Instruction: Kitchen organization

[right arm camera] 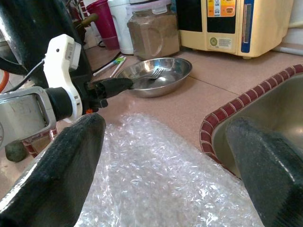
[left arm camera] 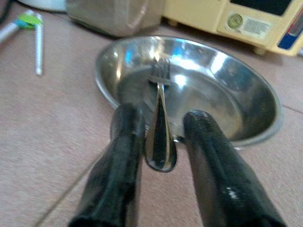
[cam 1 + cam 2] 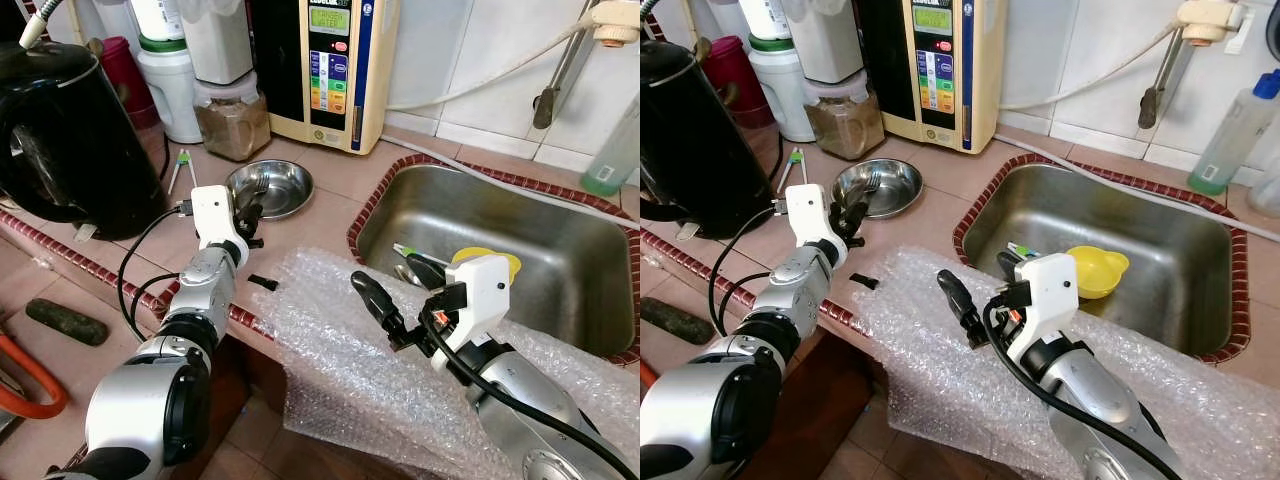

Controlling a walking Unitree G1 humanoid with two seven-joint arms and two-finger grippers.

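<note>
The fork's teeth (image 3: 262,183) rest inside the raised side of the steel bowl, so the bowl (image 3: 287,197) will slide toward the sink when the robot carries the fork there.
A shallow steel bowl (image 3: 285,195) sits on the pink tiled counter left of the sink. A steel fork (image 2: 160,118) lies with its tines inside the bowl and its handle sticking out over the near rim. My left gripper (image 3: 248,215) is at that rim, open, with a finger on either side of the handle; a thin gap shows beside one finger. My right gripper (image 3: 400,285) hovers wide open and holding nothing over a sheet of bubble wrap (image 3: 340,370) draped across the counter's front edge.
The steel sink (image 3: 560,250) on the right holds a yellow cup (image 3: 1095,270) and some utensils. A black kettle (image 3: 60,130) stands at the left. A brown powder jar (image 3: 232,120) and a cream water purifier (image 3: 330,70) line the back. A small black piece (image 3: 262,282) lies near the wrap.
</note>
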